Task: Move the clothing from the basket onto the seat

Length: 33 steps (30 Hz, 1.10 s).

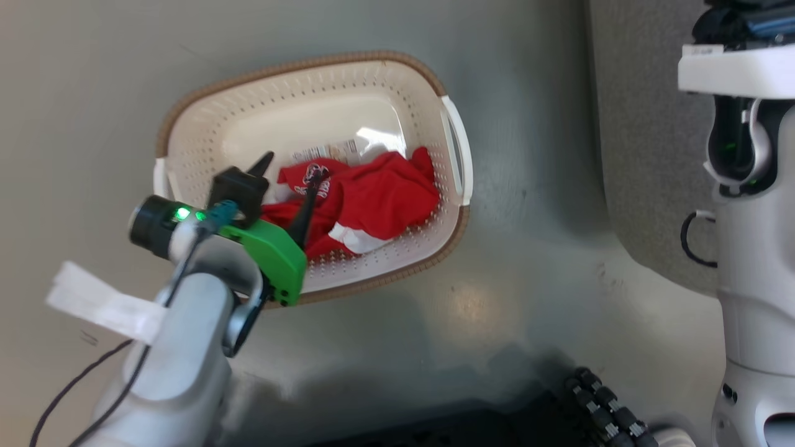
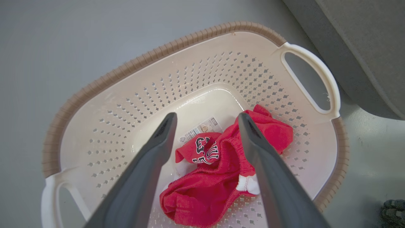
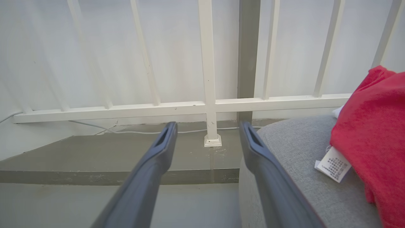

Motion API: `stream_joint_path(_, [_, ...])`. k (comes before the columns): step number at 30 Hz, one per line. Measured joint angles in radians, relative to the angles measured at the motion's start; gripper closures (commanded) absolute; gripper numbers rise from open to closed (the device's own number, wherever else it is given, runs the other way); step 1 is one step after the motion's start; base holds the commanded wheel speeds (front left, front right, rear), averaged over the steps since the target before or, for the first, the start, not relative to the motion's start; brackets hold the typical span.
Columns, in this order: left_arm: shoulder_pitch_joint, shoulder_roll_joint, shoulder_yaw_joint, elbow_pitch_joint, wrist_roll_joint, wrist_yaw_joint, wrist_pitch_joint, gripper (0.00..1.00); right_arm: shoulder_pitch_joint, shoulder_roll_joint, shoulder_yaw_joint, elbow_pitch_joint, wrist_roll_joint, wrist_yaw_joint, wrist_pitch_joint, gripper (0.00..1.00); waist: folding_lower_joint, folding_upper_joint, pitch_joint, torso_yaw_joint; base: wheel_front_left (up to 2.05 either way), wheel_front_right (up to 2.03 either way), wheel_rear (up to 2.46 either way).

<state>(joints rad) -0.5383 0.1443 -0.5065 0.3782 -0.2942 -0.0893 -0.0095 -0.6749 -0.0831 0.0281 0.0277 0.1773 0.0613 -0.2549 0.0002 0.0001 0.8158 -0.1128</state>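
Note:
The paper label (image 1: 326, 153) is flat against the basket's bottom (image 1: 305, 123), so I expect it to stay behind when the robot lifts the red garment out.
The cream perforated basket (image 1: 298, 68) with a brown rim stands on the grey floor. A crumpled red garment of the clothing (image 1: 372, 198) lies in its right half, beside a paper label. My left gripper (image 1: 292, 166) hangs open over the basket. In the left wrist view its two fingers straddle the red garment (image 2: 208, 186) from above the basket (image 2: 126, 68), with the left gripper (image 2: 206, 115) holding nothing. My right gripper (image 3: 207, 125) is open and empty beside the grey seat (image 3: 294, 148). Another red garment (image 3: 373, 126) with a white tag lies on that seat. The seat (image 1: 646, 155) is right of the basket.
A white railing (image 3: 208, 63) and a wall stand beyond the seat, with a thin cable along the floor below. My pale right arm (image 1: 751, 261) fills the right edge of the head view. A black roller wheel of my base shows at the bottom.

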Motion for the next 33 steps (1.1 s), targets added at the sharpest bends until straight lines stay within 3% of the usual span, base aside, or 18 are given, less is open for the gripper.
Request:
stream_joint_path(19, [-0.068, -0.033, -0.138, 0.157, 0.008, -0.034, 0.037, 0.0, -0.1, 0.005, 0.002, 0.007, -0.003, 0.003, 0.0, 0.0, 0.0, 0.0, 0.126, -0.032, 0.0, 0.0, 0.0])
stream_joint_path(33, [-0.112, -0.035, -0.164, 0.247, -0.018, -0.034, 0.046, 0.0, -0.139, 0.014, 0.022, 0.008, -0.009, 0.01, -0.001, 0.0, -0.0001, 0.0, 0.167, -0.059, 0.0, 0.0, 0.0])
